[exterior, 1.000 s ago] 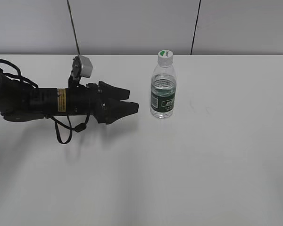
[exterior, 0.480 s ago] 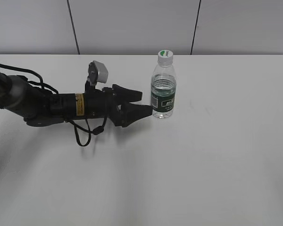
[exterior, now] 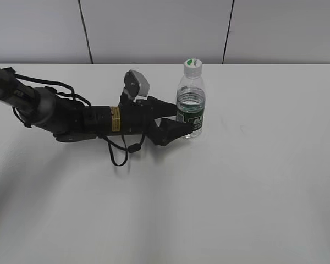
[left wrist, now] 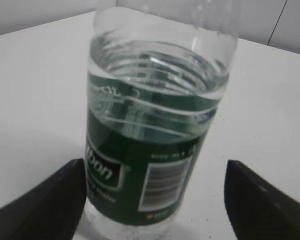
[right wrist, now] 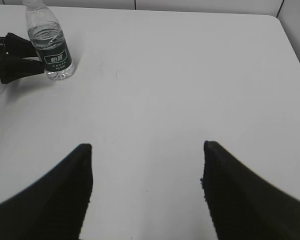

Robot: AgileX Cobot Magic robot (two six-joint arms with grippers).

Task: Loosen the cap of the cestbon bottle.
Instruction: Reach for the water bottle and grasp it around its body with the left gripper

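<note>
The water should stay in the cestbon bottle when I twist off the white cap, because the water line is well below the cap.
The cestbon bottle stands upright on the white table, clear and ribbed with a dark green label band. Its white cap, with a green patch on top, sits on the neck. My left gripper lies low along the table and is open, one finger on each side of the bottle's label band. In the left wrist view the bottle fills the gap between the jaws; the left finger is at the label, the right finger stands clear. The cap is out of that view. My right gripper is open and empty, far from the bottle.
The white table reaches back to a grey panelled wall. The left arm's black body and cables lie across the table's left half. In the right wrist view the table's right edge shows.
My left arm has slid to the right along the table. Its open fingers, which were short of the bottle, now sit on either side of it. The bottle has not moved.
</note>
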